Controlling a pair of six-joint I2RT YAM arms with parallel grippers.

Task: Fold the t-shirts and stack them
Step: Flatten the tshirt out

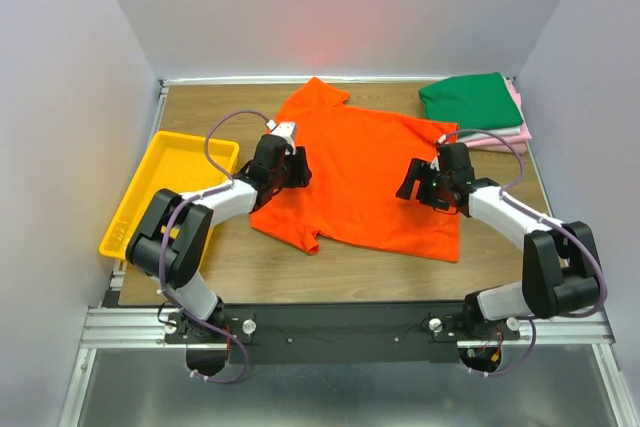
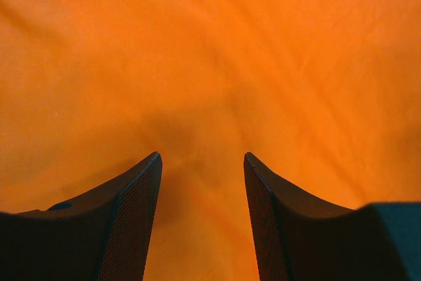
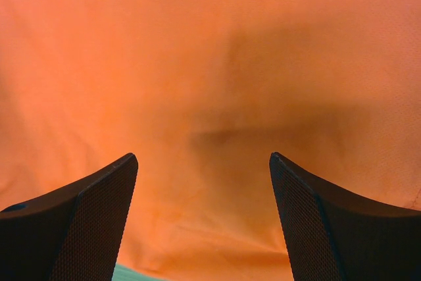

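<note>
The orange t-shirt's near sleeve slants and bunches (image 1: 314, 240) against the t-shirt's body, so I should move my left gripper back to the cuff (image 1: 278, 238) and straighten the sleeve first.
A bright orange t-shirt (image 1: 360, 172) lies spread flat in the middle of the table. My left gripper (image 1: 297, 169) hovers over its left part, open, with only orange cloth (image 2: 210, 64) between the fingers. My right gripper (image 1: 412, 185) hovers over its right part, open, above the orange cloth (image 3: 197, 64). A folded dark green t-shirt (image 1: 470, 101) tops a stack at the back right, with a pink one (image 1: 515, 107) and a white one (image 1: 495, 144) under it.
A yellow plastic tray (image 1: 150, 192) stands at the table's left edge. White walls enclose the table on three sides. A sliver of green (image 3: 131, 274) shows at the bottom of the right wrist view.
</note>
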